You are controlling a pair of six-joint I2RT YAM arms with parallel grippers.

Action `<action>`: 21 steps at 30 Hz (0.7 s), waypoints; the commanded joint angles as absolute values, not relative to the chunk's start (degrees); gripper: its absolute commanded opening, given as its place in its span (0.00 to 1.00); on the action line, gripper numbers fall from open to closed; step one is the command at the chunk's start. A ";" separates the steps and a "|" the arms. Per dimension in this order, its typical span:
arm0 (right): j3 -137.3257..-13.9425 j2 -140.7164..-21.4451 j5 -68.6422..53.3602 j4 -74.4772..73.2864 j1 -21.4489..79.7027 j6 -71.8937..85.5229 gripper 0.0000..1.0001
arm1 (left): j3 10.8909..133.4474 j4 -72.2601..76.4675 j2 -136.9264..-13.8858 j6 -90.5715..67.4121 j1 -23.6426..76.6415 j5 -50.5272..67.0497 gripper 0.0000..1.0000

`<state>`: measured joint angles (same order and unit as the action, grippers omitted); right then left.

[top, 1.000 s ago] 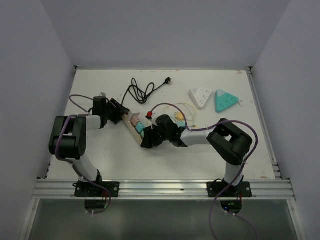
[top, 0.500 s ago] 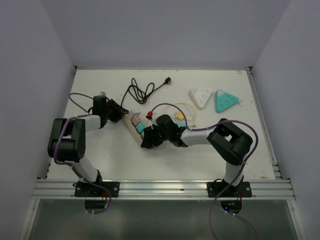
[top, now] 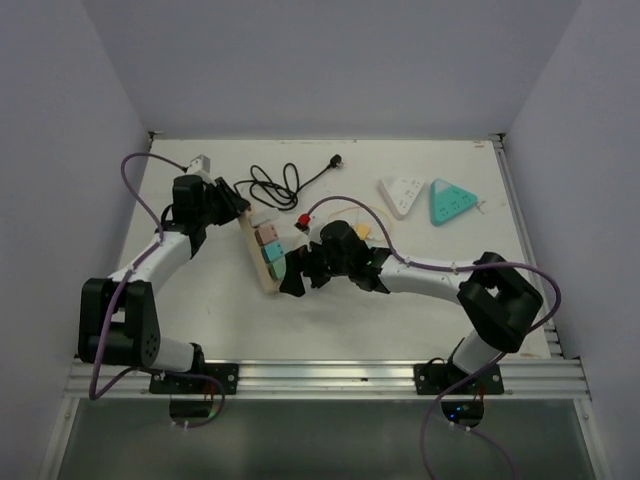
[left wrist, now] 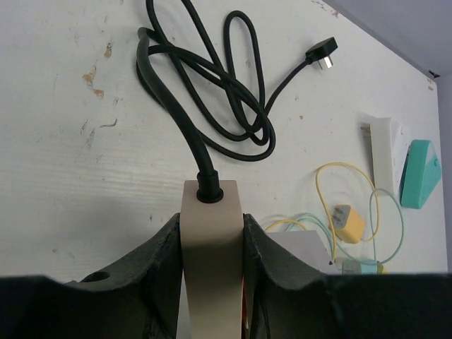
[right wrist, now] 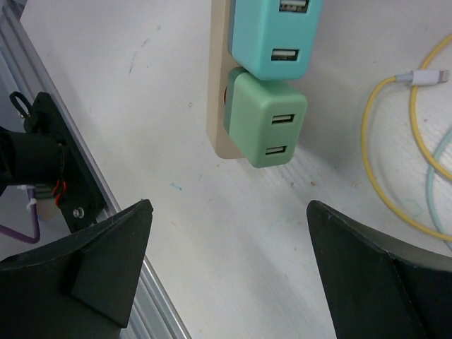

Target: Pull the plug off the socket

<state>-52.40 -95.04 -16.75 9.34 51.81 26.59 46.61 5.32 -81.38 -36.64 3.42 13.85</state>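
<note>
I can see a sliver of red (right wrist: 225, 95) behind the green plug. The white plug (top: 264, 217) will show a hidden red outlet when I pull it straight off.
The socket is a beige power strip (top: 258, 262) with its far end lifted off the white table. A pink plug (top: 265, 238), a teal plug (top: 270, 253) and a green plug (top: 279, 269) sit in a row on it. My left gripper (top: 236, 210) is shut on the strip's far end (left wrist: 212, 244), where its black cord (left wrist: 212, 106) comes out. My right gripper (top: 294, 276) stands open just short of the strip's near end. In the right wrist view the green plug (right wrist: 268, 121) and teal plug (right wrist: 277, 32) lie ahead of the wide-apart fingertips (right wrist: 145, 206), untouched.
A white triangular socket (top: 401, 195) and a teal one (top: 451, 201) lie at the back right. A yellow charger (left wrist: 347, 222) with looped yellow and pale cables (right wrist: 385, 134) lies right of the strip. The coiled black cord (top: 280, 185) is behind it. Walls close in both sides.
The left gripper closed on the strip's end and rose, swinging the strip more upright. The right gripper opened wide and now stands off the green plug.
</note>
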 commanded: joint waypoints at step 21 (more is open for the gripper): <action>-78.39 -98.60 -17.40 -4.83 45.53 23.55 0.99 | 47.64 10.72 -69.44 -25.14 6.24 24.61 0.00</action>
